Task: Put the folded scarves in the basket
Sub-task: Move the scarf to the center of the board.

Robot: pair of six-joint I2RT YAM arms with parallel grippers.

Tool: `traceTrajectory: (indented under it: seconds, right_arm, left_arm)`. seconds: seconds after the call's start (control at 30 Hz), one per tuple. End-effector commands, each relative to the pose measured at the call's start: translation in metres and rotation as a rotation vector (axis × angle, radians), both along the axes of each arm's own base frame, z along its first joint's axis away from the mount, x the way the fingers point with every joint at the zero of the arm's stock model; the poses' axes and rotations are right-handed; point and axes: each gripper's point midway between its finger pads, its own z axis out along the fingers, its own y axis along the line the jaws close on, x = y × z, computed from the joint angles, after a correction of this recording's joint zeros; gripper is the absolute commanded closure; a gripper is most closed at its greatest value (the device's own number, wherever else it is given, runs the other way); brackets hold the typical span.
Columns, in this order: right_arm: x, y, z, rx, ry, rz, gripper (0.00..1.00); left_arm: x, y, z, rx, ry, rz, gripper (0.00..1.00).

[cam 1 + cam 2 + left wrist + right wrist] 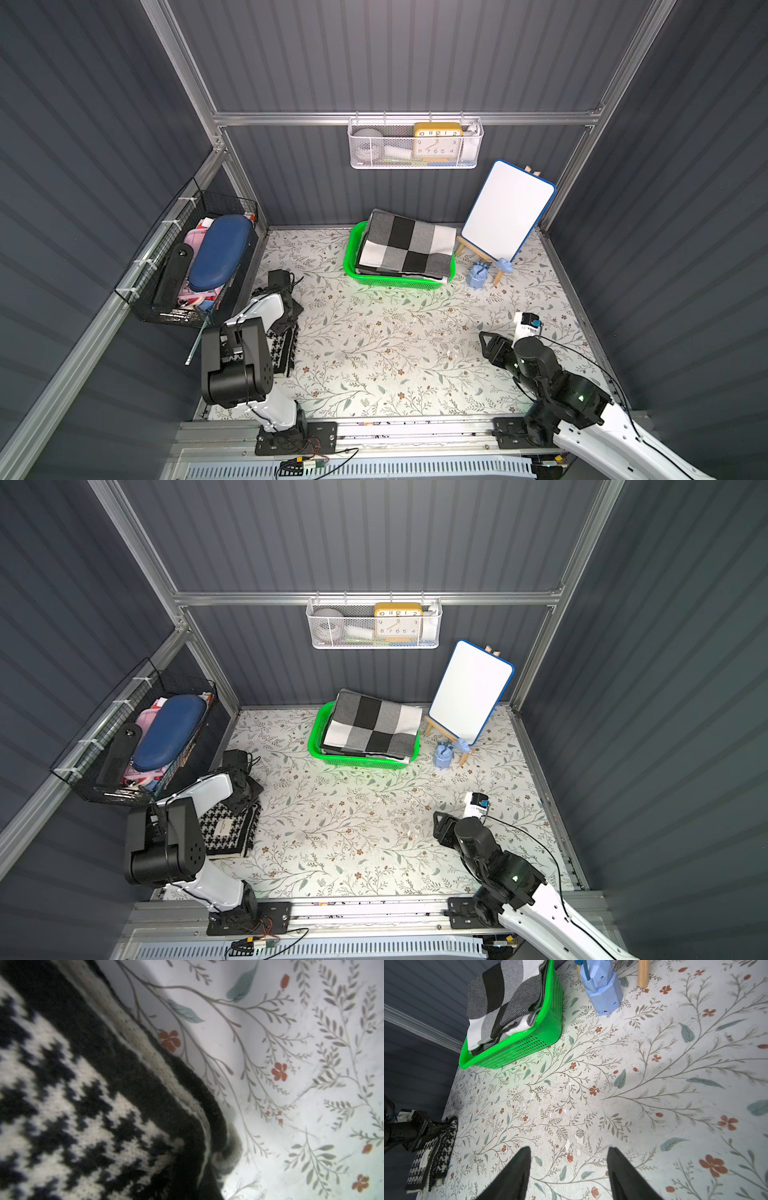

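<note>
The folded scarf (229, 832) lies far from my right gripper, so my left gripper should drag it to the near middle (360, 836) and open before both grippers take opposite sides.
The folded scarf (226, 827), black-and-white houndstooth, lies on the floral table at the left, partly under my left arm. My left gripper (243, 796) is shut on its far edge; the right wrist view shows it clamped on the scarf's (436, 1153) corner. In the left wrist view the scarf (62, 1095) fills the left half of the frame and hides the fingers. The green basket (390, 283) stands at the back middle with a folded grey, black and white checked cloth (409, 245) in it. My right gripper (569, 1149) hangs open over bare table at the right, holding nothing.
A black wire basket (195, 266) full of items hangs on the left wall beside my left arm. A white mesh basket (415, 145) is on the back wall. A whiteboard on an easel (507, 210) and a blue figurine (477, 276) stand right of the green basket.
</note>
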Motion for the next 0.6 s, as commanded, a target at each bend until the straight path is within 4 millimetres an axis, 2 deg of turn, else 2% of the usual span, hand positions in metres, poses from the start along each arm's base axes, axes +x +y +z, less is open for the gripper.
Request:
traceTrajectory:
  seconds: [0.0, 0.07, 0.13, 0.27, 0.37, 0.47, 0.57]
  right_arm:
    - [0.0, 0.0, -0.004, -0.001, 0.006, -0.004, 0.37]
    - [-0.001, 0.0, -0.005, -0.002, 0.01, -0.001, 0.37]
    - [-0.001, 0.002, -0.006, 0.001, 0.017, 0.007, 0.37]
    - [-0.004, 0.006, -0.008, 0.019, 0.042, 0.024, 0.37]
    - [-0.007, 0.007, -0.011, 0.036, 0.063, 0.023, 0.37]
    - [-0.01, 0.008, -0.014, 0.062, 0.082, 0.016, 0.38]
    - [-0.012, 0.007, -0.017, 0.081, 0.097, 0.01, 0.38]
  left_arm:
    - [-0.003, -0.04, -0.011, -0.181, -0.016, -0.135, 1.0]
    - [-0.003, -0.058, -0.006, -0.241, -0.067, -0.217, 1.0]
    - [-0.002, -0.087, 0.006, -0.299, -0.148, -0.322, 1.0]
    - [-0.015, -0.166, 0.023, -0.358, -0.208, -0.502, 1.0]
    - [-0.039, -0.23, 0.028, -0.447, -0.204, -0.651, 1.0]
    - [-0.074, -0.29, 0.034, -0.497, -0.189, -0.794, 1.0]
    - [-0.117, -0.341, 0.036, -0.553, -0.157, -0.913, 0.9]
